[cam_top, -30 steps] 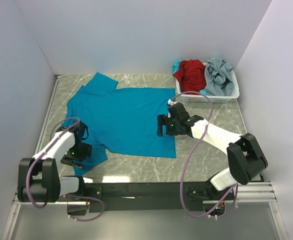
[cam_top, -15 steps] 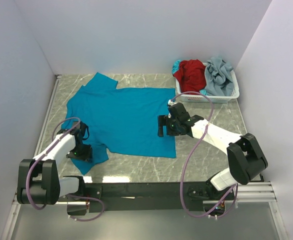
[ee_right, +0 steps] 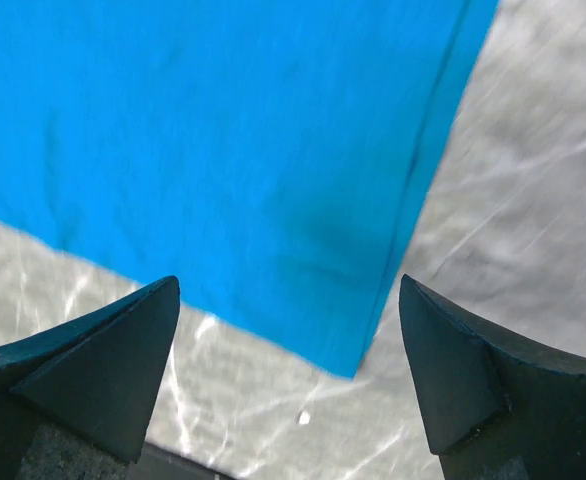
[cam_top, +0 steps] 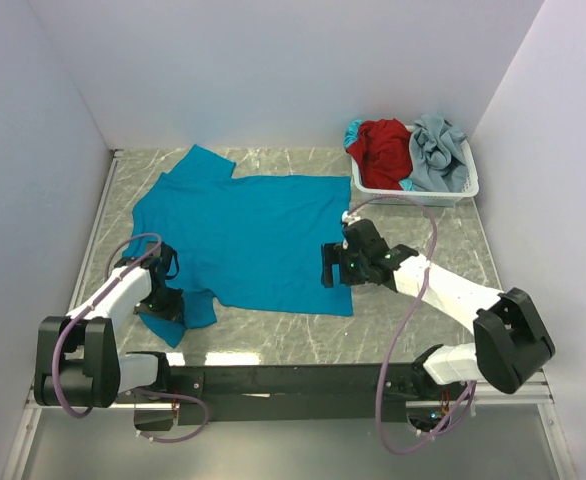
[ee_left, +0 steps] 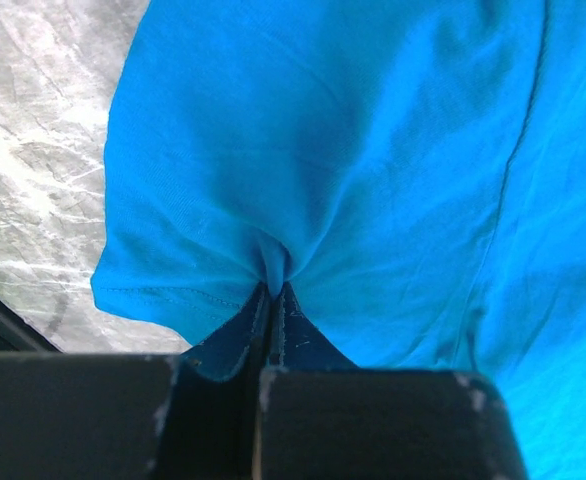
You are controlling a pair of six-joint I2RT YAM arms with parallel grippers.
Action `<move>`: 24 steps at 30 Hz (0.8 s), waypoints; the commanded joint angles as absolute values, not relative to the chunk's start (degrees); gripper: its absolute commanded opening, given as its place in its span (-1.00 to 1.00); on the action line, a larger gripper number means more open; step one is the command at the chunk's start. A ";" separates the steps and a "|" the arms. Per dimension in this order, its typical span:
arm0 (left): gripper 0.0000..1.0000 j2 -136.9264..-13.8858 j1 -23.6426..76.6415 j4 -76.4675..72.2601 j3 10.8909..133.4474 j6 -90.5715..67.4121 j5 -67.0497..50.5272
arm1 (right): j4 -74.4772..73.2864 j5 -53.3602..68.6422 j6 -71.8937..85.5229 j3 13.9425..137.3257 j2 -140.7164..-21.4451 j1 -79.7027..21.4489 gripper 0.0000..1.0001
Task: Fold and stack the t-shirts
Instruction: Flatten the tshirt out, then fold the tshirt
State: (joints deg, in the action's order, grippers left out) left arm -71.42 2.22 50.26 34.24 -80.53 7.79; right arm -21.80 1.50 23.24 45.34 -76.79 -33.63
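The t-shirt's near hem corner point(cam_top: 347, 310) is lying loose while my left gripper holds the t-shirt's sleeve point(cam_top: 164, 329). My right gripper should pinch that hem corner before both grippers fold the t-shirt.
The teal-blue t-shirt point(cam_top: 243, 235) lies spread flat on the marble table. My left gripper point(cam_top: 168, 305) is shut on its near-left sleeve. In the left wrist view the teal-blue cloth point(ee_left: 373, 150) puckers into a pinched fold between the closed fingers of the left gripper point(ee_left: 271, 300). My right gripper point(cam_top: 335, 268) hovers open over the shirt's near-right hem corner. In the right wrist view that corner point(ee_right: 348, 365) lies between the wide-apart fingertips of the right gripper point(ee_right: 288, 300), which hold nothing. A red t-shirt point(cam_top: 381, 148) and a pale grey-blue t-shirt point(cam_top: 438, 150) are bunched in the basket.
The white lattice basket point(cam_top: 413, 197) stands at the back right against the wall. Pale walls close in the table on the left, back and right. Bare marble point(cam_top: 413, 320) shows near the right arm, and a black rail point(cam_top: 293, 380) runs along the near edge.
My left gripper has closed on the near-left sleeve and bunched it a little. The right arm has shifted toward the near edge, over the shirt's near-right corner, still open.
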 commanded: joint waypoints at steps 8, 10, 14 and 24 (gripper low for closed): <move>-0.99 -70.32 2.90 53.09 32.43 -75.41 8.88 | -24.44 -2.11 30.32 37.89 -71.98 -39.46 0.87; -0.99 -70.14 2.90 53.35 32.61 -75.58 9.31 | -23.56 -2.20 30.76 37.00 -72.94 -39.64 0.87; -0.99 -69.08 2.99 53.09 32.26 -75.67 9.58 | -20.92 -2.28 32.52 36.12 -76.02 -39.64 0.79; -0.99 -68.73 3.08 53.26 32.61 -75.50 10.37 | -19.86 -0.35 34.89 35.24 -79.28 -39.81 0.08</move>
State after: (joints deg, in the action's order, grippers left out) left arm -69.08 2.83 50.72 33.23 -76.90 8.38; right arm -19.38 -1.98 32.93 36.40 -77.97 -39.40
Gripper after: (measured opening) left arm 0.023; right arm 0.581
